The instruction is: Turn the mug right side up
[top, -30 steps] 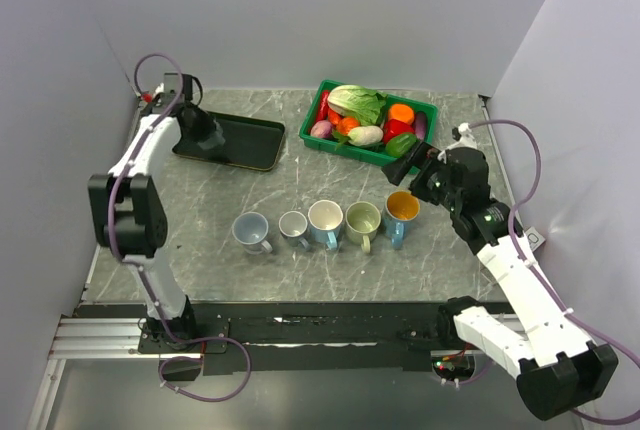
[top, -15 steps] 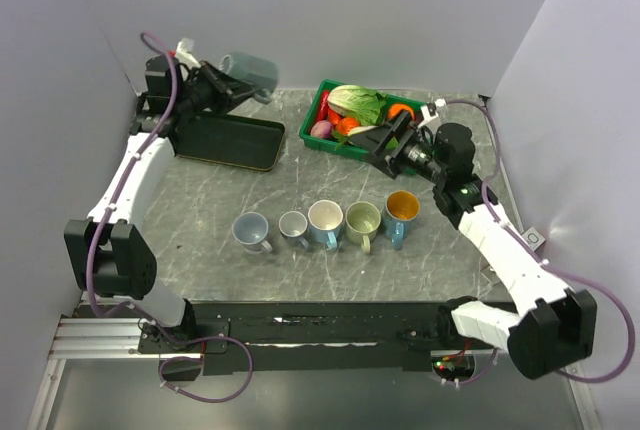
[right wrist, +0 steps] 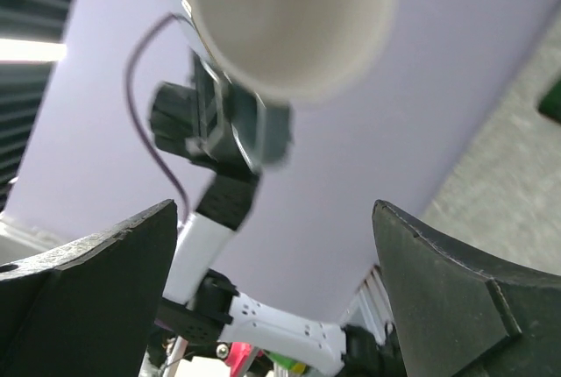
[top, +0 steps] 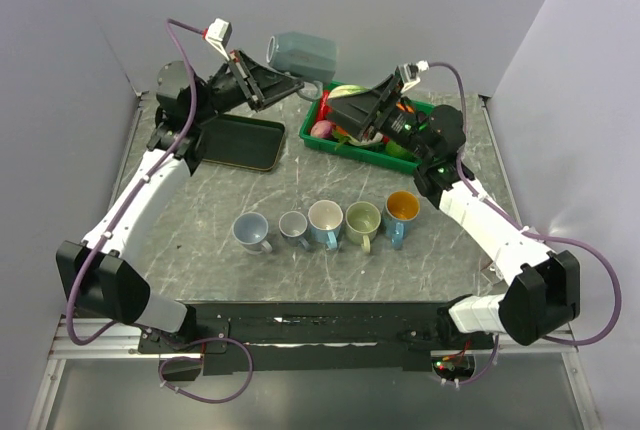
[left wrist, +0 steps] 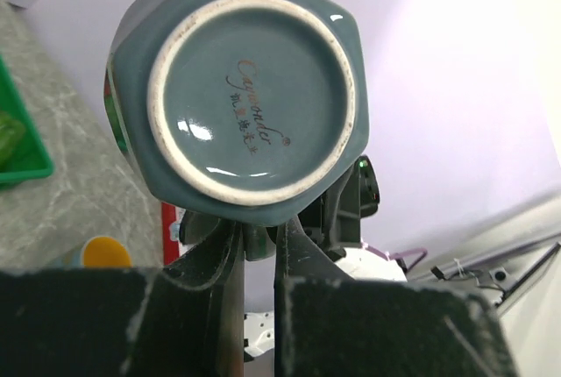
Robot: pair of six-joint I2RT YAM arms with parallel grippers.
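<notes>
The robot's left gripper is holding the grey-blue mug on its side with the mug's opening [top: 333, 58] toward the right gripper, so next the right gripper grabs the mug's handle [top: 311, 91] and sets the mug upright.
The grey-blue mug [top: 303, 53] hangs in the air near the back wall, lying on its side. My left gripper [top: 275, 85] is shut on its handle. The left wrist view shows the mug's round base [left wrist: 250, 105] above the closed fingers [left wrist: 202, 263]. The mug's mouth points at my right gripper [top: 345, 113], which is raised, open and empty, a short way to the mug's right. The right wrist view shows the mug's white inside [right wrist: 285, 17] above and beyond the gripper [right wrist: 276, 289].
Several upright mugs stand in a row mid-table, from a grey one [top: 250, 232] to an orange one [top: 401, 210]. A black tray [top: 235, 140] lies at the back left. A green bin of vegetables [top: 330, 140] stands under the right gripper.
The left arm has lifted the mug off the black tray, up and to the right. The right arm has risen from beside the orange mug and swung toward the held mug.
</notes>
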